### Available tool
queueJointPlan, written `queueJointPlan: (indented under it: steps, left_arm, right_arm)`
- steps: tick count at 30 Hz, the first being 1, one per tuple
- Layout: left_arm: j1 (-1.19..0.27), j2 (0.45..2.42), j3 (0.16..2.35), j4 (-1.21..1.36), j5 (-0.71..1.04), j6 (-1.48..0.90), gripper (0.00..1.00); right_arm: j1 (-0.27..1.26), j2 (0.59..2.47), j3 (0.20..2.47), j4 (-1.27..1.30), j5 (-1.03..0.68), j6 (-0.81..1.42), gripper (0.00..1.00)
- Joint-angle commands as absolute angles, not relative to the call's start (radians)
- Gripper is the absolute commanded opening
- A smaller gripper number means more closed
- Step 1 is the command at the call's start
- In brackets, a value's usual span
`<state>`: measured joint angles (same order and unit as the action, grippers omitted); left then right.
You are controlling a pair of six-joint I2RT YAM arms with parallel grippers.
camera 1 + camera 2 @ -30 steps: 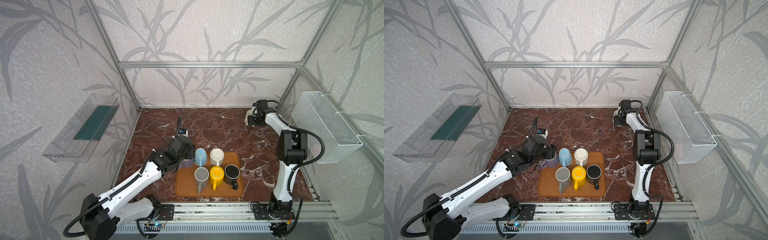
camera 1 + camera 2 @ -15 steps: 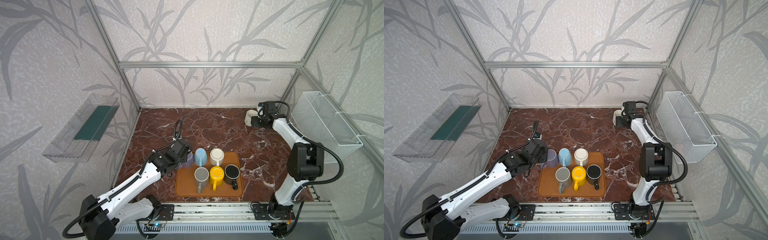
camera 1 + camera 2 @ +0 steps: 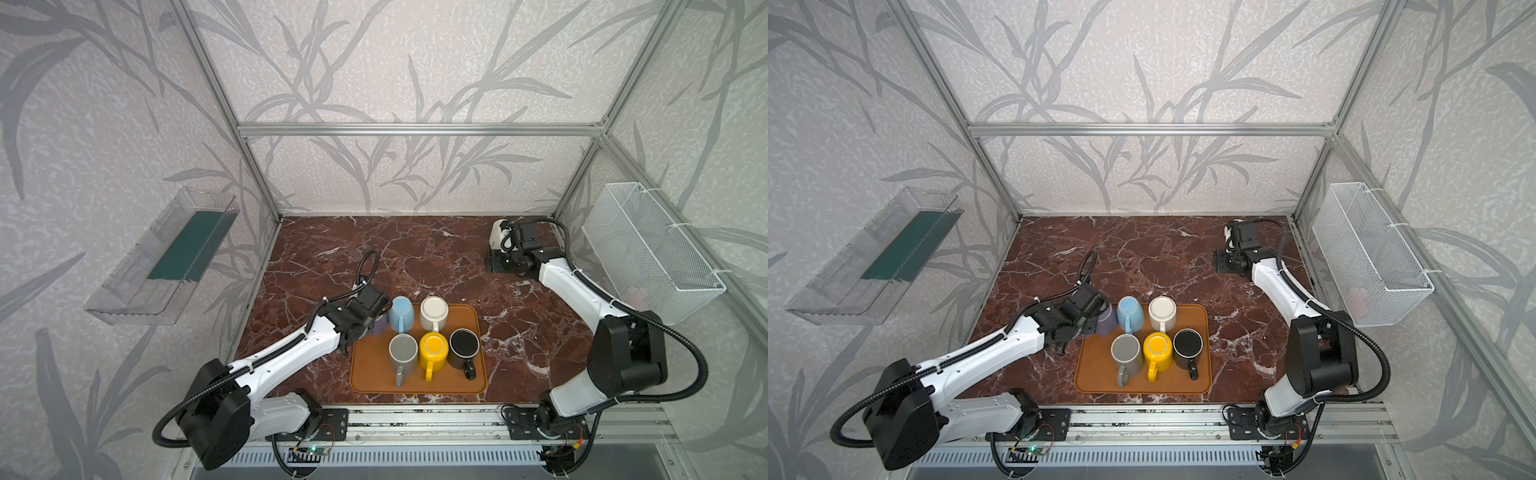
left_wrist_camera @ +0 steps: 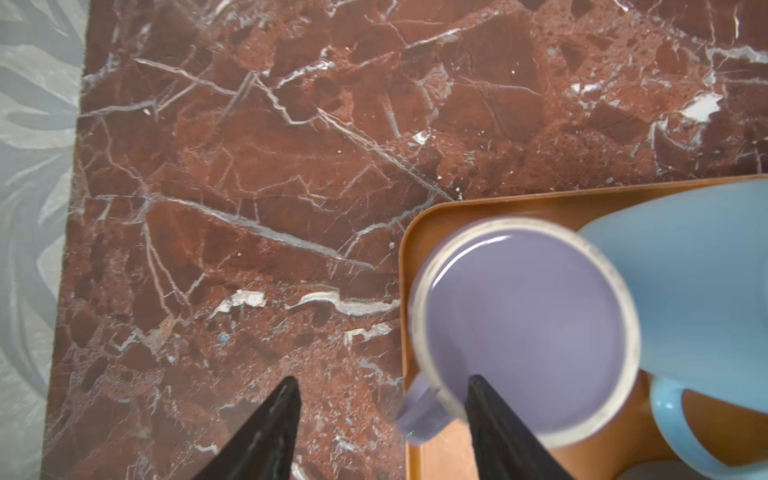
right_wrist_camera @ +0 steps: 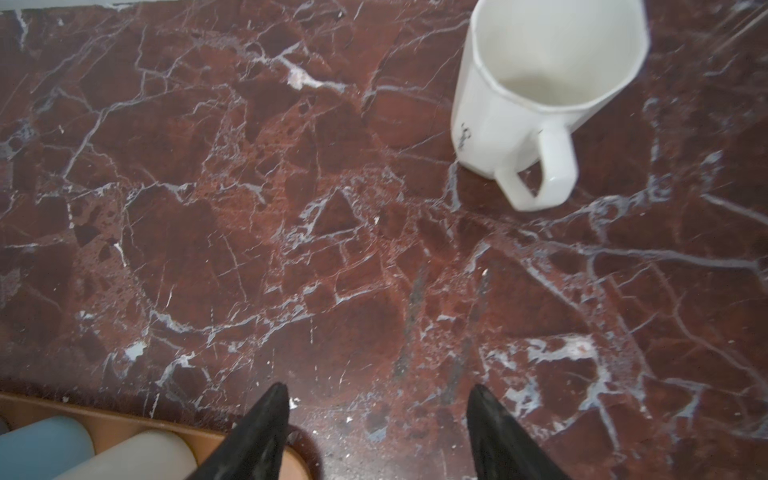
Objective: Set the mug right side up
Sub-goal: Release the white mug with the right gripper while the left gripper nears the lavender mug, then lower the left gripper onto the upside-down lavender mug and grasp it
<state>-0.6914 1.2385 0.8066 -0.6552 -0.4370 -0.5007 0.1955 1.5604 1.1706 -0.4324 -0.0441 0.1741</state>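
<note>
Next, I shift my left gripper clear of the mug's base and lower it around the handle before I close it, because one finger is still over the purple mug's base.
A purple mug stands bottom up at the corner of the orange tray, its handle sticking out over the tray's edge. My left gripper hovers open above it. One finger shows over the mug's base, the other over the marble, and the handle lies between them. In a top view the purple mug peeks out from under that wrist. A white mug stands upright on the marble at the back right. My right gripper is open and empty, clear of the white mug.
On the tray a light blue mug and a cream mug stand bottom up. Grey, yellow and black mugs stand in the front row. A wire basket hangs on the right wall, a clear shelf on the left.
The right arm's elbow has swung out to the right and lower, and its gripper has drawn back from the white mug. The left gripper has moved down and sideways over the purple mug.
</note>
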Motion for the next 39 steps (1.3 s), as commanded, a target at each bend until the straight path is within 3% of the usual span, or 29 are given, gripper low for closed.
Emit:
queueJointPlan:
  steps: [1, 10, 23, 39]
  left_arm:
    - [-0.689, 1.286, 0.779, -0.653, -0.436, -0.523, 0.64]
    - [-0.689, 1.33, 0.79, -0.634, -0.316, -0.494, 0.62]
    - [-0.686, 1.102, 0.707, -0.558, -0.249, -0.502, 0.62]
    - [-0.682, 1.23, 0.705, -0.548, -0.21, -0.497, 0.63]
  right_arm:
    - [0.232, 1.479, 1.107, -0.383, -0.074, 0.249, 0.69]
    - [0.241, 1.444, 1.078, -0.383, -0.095, 0.252, 0.68]
    - [0.241, 1.435, 1.081, -0.382, -0.101, 0.251, 0.69]
    - [0.241, 1.393, 1.075, -0.402, -0.087, 0.244, 0.69]
